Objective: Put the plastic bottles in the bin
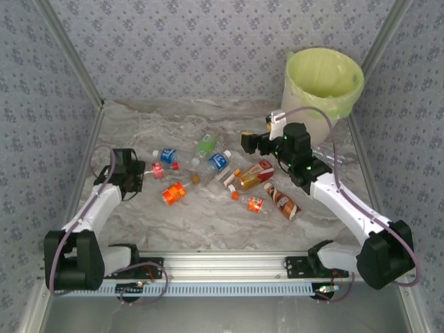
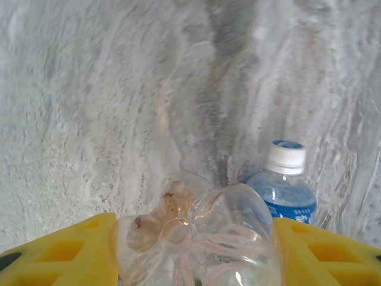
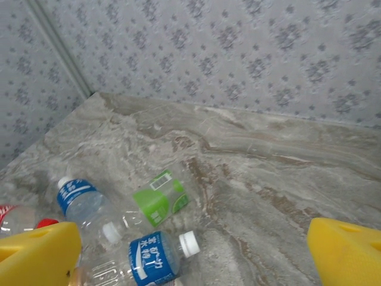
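Observation:
The shoulder point(image 3: 27, 220) between the red label and the red cap is clear, so the robot should expect the red-label bottle point(image 1: 159, 170) to have an empty inside when it carries the bottle.
Several plastic bottles lie loose mid-table: a blue-label one point(image 1: 166, 156), a green-label one point(image 1: 207, 146), an orange one point(image 1: 173, 193) and a brown one point(image 1: 283, 201). My left gripper point(image 1: 139, 173) is low at the left of the pile. In the left wrist view its yellow fingers point(image 2: 65, 250) are shut on the base of a clear bottle point(image 2: 196, 238), with a blue-label bottle point(image 2: 283, 190) just beyond. My right gripper point(image 1: 250, 142) hovers open above the pile's far right. Below it lie the green-label bottle point(image 3: 159, 198) and a blue-label one point(image 3: 156, 257). The bin point(image 1: 322, 83) stands at the back right.
Patterned walls close the table on the left, back and right. The bin point(image 1: 322, 83) fills the back right corner, just behind the right arm's wrist. Bare marble lies at the back left point(image 1: 139, 121) and in front of the pile point(image 1: 208, 225).

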### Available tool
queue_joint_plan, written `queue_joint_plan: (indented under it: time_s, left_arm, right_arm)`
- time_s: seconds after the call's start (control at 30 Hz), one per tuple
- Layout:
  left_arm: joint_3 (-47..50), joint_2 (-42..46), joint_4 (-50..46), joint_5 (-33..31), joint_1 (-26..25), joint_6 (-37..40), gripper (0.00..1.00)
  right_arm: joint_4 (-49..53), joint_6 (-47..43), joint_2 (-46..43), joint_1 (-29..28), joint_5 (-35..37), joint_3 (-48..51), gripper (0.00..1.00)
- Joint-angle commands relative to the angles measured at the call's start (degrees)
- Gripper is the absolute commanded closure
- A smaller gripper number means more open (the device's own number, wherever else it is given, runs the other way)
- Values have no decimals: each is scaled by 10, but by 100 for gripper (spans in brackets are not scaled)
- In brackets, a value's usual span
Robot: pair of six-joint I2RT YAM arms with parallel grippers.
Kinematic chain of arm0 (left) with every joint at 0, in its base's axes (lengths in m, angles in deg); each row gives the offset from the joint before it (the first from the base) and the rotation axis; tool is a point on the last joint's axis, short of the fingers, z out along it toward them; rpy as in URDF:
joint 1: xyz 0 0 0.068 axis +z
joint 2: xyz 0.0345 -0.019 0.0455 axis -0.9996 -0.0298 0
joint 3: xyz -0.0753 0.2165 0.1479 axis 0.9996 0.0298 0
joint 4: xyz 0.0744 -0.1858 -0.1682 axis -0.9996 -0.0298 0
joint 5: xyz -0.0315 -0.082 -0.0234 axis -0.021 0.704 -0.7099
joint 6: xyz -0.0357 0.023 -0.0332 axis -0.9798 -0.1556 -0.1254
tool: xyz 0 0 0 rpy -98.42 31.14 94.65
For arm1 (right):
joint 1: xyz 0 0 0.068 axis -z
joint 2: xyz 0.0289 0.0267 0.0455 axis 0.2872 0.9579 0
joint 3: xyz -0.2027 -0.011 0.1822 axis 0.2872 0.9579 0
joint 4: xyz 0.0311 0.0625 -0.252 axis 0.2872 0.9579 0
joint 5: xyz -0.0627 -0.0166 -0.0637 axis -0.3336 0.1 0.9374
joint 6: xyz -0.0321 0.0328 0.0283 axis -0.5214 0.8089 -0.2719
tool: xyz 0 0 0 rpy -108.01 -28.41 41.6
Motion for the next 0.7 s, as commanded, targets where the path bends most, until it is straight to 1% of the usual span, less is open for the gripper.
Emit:
queue_joint_plan:
  time_s: [0.0,0.1,0.17,0.3,0.47,0.5,0.57,0.67]
  left_arm:
    - [-76,51,-36,-8,-3,170,59]
    - [-129,70,-71,28,-6,277,58]
    - [-161,72,-78,60,-17,337,58]
    - [-231,53,-93,100,-69,422,58]
    - [-304,5,-85,152,-132,474,59]
    - [-315,-4,-79,162,-143,480,59]
    - [-333,-22,-75,169,-161,494,59]
    - [-360,-45,-77,176,-179,511,60]
  right_arm:
    - [-14,-28,26,-12,-67,-37,0]
    - [-8,-44,51,-28,-98,-59,0]
    - [-8,-52,69,-37,-126,-72,0]
    - [12,-70,108,-56,-195,-114,0]
    - [32,-88,143,-80,-251,-147,0]
    - [34,-88,149,-84,-266,-169,0]
    - [47,-99,159,-91,-292,-180,0]
    - [89,-122,175,-102,-307,-203,0]
